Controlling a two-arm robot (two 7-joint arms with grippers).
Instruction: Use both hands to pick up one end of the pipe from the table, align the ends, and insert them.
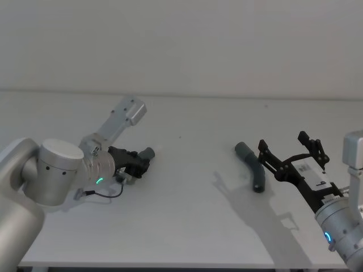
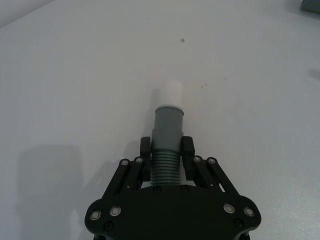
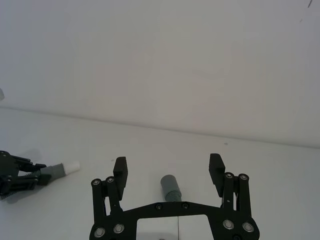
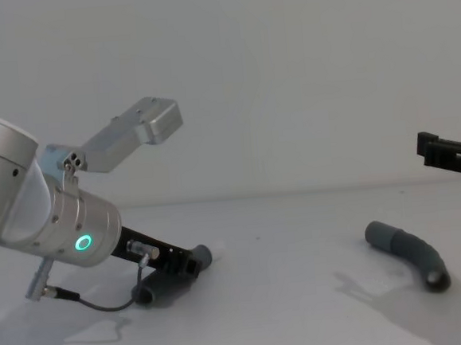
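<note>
The other pipe piece's grey collar (image 4: 382, 236) should slip part of the way over the white pipe tip (image 3: 72, 167) when the robot pushes the pipe ends together, because the tip looks thinner.
My left gripper (image 1: 135, 164) is shut on the ribbed bend of one pipe piece (image 2: 167, 130) at the left of the table (image 1: 187, 215), low over the surface. That piece's narrow grey collar with its white tip (image 2: 171, 92) points away from the fingers. The other pipe piece (image 1: 252, 168) lies on the table at the right, its grey collar end (image 3: 170, 186) pointing toward the far side. My right gripper (image 1: 286, 145) hovers open above and just right of it, jaws wide apart; the collar shows between the fingers (image 3: 216, 165) in the right wrist view.
The white table runs back to a white wall (image 1: 181, 45). A thin black cable (image 1: 108, 194) loops from the left wrist to the left gripper. Open table lies between the two pipe pieces.
</note>
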